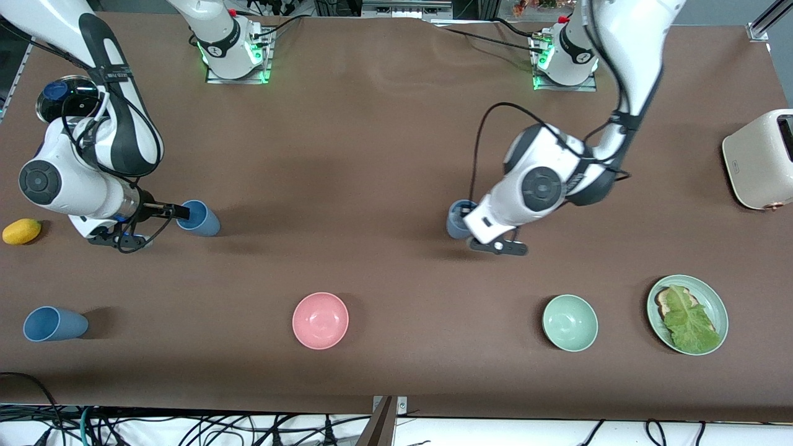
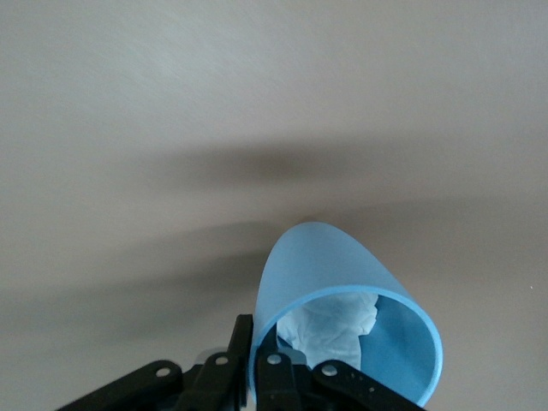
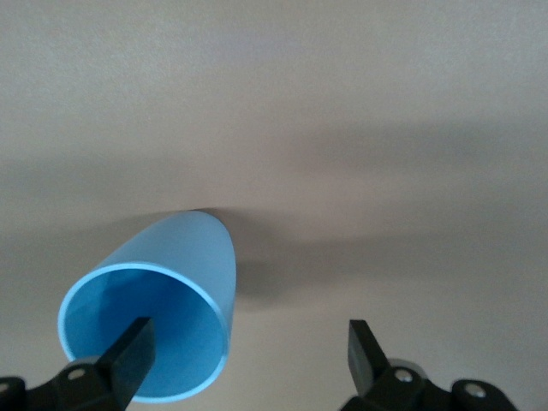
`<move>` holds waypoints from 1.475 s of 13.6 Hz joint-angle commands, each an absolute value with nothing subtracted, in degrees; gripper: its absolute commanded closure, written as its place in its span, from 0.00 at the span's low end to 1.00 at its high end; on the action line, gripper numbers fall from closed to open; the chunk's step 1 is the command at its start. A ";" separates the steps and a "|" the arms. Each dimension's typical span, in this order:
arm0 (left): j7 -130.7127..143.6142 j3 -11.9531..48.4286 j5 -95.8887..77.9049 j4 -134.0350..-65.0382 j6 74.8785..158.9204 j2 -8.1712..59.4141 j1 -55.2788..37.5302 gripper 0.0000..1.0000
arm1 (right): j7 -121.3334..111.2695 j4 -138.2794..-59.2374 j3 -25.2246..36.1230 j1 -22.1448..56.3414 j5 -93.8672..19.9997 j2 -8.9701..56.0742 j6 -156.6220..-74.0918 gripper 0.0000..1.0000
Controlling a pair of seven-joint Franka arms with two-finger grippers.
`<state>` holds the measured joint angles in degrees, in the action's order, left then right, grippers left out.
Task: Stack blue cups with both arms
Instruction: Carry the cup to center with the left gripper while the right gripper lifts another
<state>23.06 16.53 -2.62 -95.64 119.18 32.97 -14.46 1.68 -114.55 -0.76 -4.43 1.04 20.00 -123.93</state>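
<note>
My left gripper's finger is inside the paper-filled blue cup (image 1: 455, 223). Next, I put that cup down and move away before my right gripper stacks its blue cup (image 1: 202, 220).
One blue cup (image 1: 457, 226) stands near the table's middle, toward the left arm's end. My left gripper (image 1: 464, 218) is shut on its rim, one finger inside and one outside. In the left wrist view this cup (image 2: 342, 265) holds crumpled white paper, and the left gripper (image 2: 261, 338) pinches its wall. A second blue cup (image 1: 201, 220) stands toward the right arm's end. My right gripper (image 1: 181, 213) is open at its rim. In the right wrist view (image 3: 248, 330) one finger is over the cup's (image 3: 184, 248) mouth and the other is well clear outside. A third blue cup (image 1: 52, 324) stands nearer the front camera.
A pink bowl (image 1: 320, 320), a mint-green bowl (image 1: 570, 323) and a green plate (image 1: 718, 306) with toast and lettuce sit along the near side. A cream toaster (image 1: 759, 158) stands at the left arm's end. A yellow fruit (image 1: 21, 231) and a dark round pan (image 1: 62, 99) lie at the right arm's end.
</note>
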 commanded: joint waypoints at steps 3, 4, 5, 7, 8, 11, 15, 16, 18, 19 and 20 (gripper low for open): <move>27.86 15.91 -3.78 -93.25 122.96 37.87 -19.94 1.00 | 1.32 -115.75 -1.05 -4.75 1.58 20.74 -124.63 0.00; 27.95 15.91 -3.78 -93.25 122.96 37.88 -20.04 0.84 | 1.32 -115.75 -1.05 -4.75 1.58 21.18 -124.63 0.00; 28.30 15.91 -3.78 -93.25 122.87 37.36 -19.34 0.01 | 1.32 -115.75 -1.05 -4.75 1.58 21.44 -124.72 0.01; 28.30 15.91 -3.61 -93.25 122.35 36.31 -19.07 0.00 | 1.41 -115.75 -1.05 -4.75 1.58 21.62 -124.72 0.20; 28.39 15.65 -3.43 -93.25 121.56 35.17 -18.99 0.00 | 1.41 -115.75 -1.05 -4.75 1.50 21.53 -124.63 0.41; 28.57 14.51 -2.47 -93.25 114.46 29.03 -17.76 0.00 | 2.37 -115.58 -1.14 -4.75 1.06 21.62 -124.19 0.88; 27.08 14.41 4.64 -93.08 103.47 19.62 -12.76 0.00 | 3.51 -115.23 -1.14 -4.75 0.35 22.32 -124.01 1.00; 25.33 14.50 6.05 -93.08 101.45 17.42 -11.00 0.00 | 3.95 -114.96 -1.32 -4.75 0.35 22.24 -123.14 1.00; 18.32 14.59 5.98 -93.08 98.45 13.03 -6.70 0.00 | 7.71 -111.82 -2.54 -4.31 0.26 22.15 -119.12 1.00; 14.63 14.59 5.28 -93.08 96.52 10.83 -4.85 0.00 | 11.13 -109.71 -3.68 -4.05 0.26 22.06 -115.79 1.00; 12.15 14.50 5.10 -93.08 94.94 8.72 -3.18 0.00 | 14.56 -107.34 -6.13 -3.96 0.26 21.97 -112.62 1.00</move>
